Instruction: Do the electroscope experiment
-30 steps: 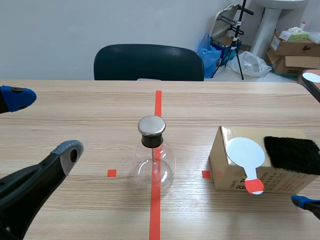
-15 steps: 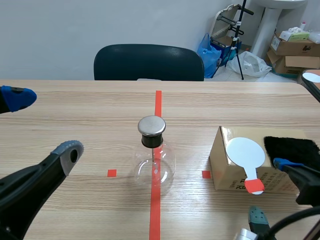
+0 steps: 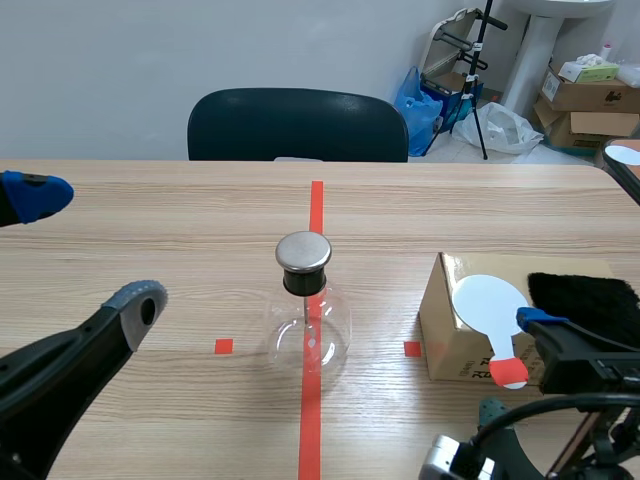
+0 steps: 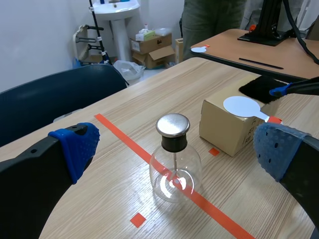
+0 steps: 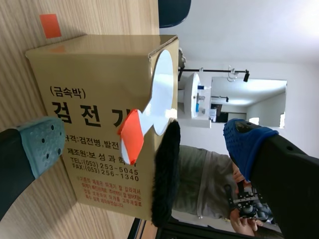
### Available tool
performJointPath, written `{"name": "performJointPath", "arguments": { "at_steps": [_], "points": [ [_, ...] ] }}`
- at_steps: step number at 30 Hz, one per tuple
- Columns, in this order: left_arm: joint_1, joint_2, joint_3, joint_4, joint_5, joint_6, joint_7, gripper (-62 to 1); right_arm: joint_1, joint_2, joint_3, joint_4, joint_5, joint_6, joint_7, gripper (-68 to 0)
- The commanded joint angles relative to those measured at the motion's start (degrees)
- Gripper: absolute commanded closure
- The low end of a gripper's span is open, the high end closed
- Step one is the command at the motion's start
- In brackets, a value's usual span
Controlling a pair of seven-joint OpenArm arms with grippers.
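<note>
The white round paddle point(image 3: 488, 304) will stay flat when I lift it, because the red handle point(image 3: 509, 371) sticks out past the box's edge in line with the paddle's disc.
The electroscope, a round glass flask point(image 3: 310, 335) with a metal cap point(image 3: 303, 251), stands on the red centre line. A gold cardboard box point(image 3: 455, 335) sits to its right. On the box lie a white round paddle point(image 3: 491, 303) with a red handle point(image 3: 508, 372) and a black fur cloth point(image 3: 585, 303). My right gripper point(image 3: 515, 367) is open and turned on its side, just in front of the box, level with the red handle point(image 5: 130, 137), not touching it. My left gripper point(image 3: 85, 250) is open, well left of the flask point(image 4: 174, 172).
A dark chair point(image 3: 297, 125) stands behind the table's far edge. Another white paddle point(image 3: 622, 153) lies on a neighbouring table at the far right, and cardboard boxes point(image 3: 590, 95) are stacked behind it. A person point(image 5: 199, 189) shows beyond the box in the right wrist view.
My right gripper has come up from the lower right corner to the front of the box, near the paddle's handle. The left arm, flask and box have not moved.
</note>
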Motion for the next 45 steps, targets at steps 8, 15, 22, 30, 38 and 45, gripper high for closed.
{"name": "performJointPath", "arguments": {
  "at_steps": [8,15,22,30,38,45],
  "points": [
    [-0.17,0.31,-0.07,0.66,-0.57,-0.09,-0.68,-62.3,1.62,0.02,-0.07,-0.02,-0.31,-0.66,-1.09,-67.9],
    [-0.17,0.31,-0.07,0.66,-0.57,-0.09,-0.68,-62.3,1.60,0.00,-0.07,-0.02,-0.61,-0.66,-1.05,-67.9],
    [-0.17,0.31,-0.07,0.66,-0.57,-0.09,-0.68,-62.3,1.60,0.02,-0.07,-0.02,-0.61,-0.63,-1.05,-67.9],
    [-0.17,0.31,-0.07,0.66,-0.57,-0.09,-0.68,-62.3,1.60,0.02,-0.07,-0.02,-0.61,-0.63,-1.05,-49.8],
    [-0.17,0.31,-0.07,0.66,-0.57,-0.09,-0.68,-62.3,1.57,0.02,-0.07,-0.02,-0.61,-0.63,-1.05,-28.4],
    [-0.17,0.31,-0.07,0.66,-0.57,-0.09,-0.68,-62.3,1.57,0.02,-0.07,-0.02,-0.61,-0.63,-1.05,-6.7]
  ]
}}
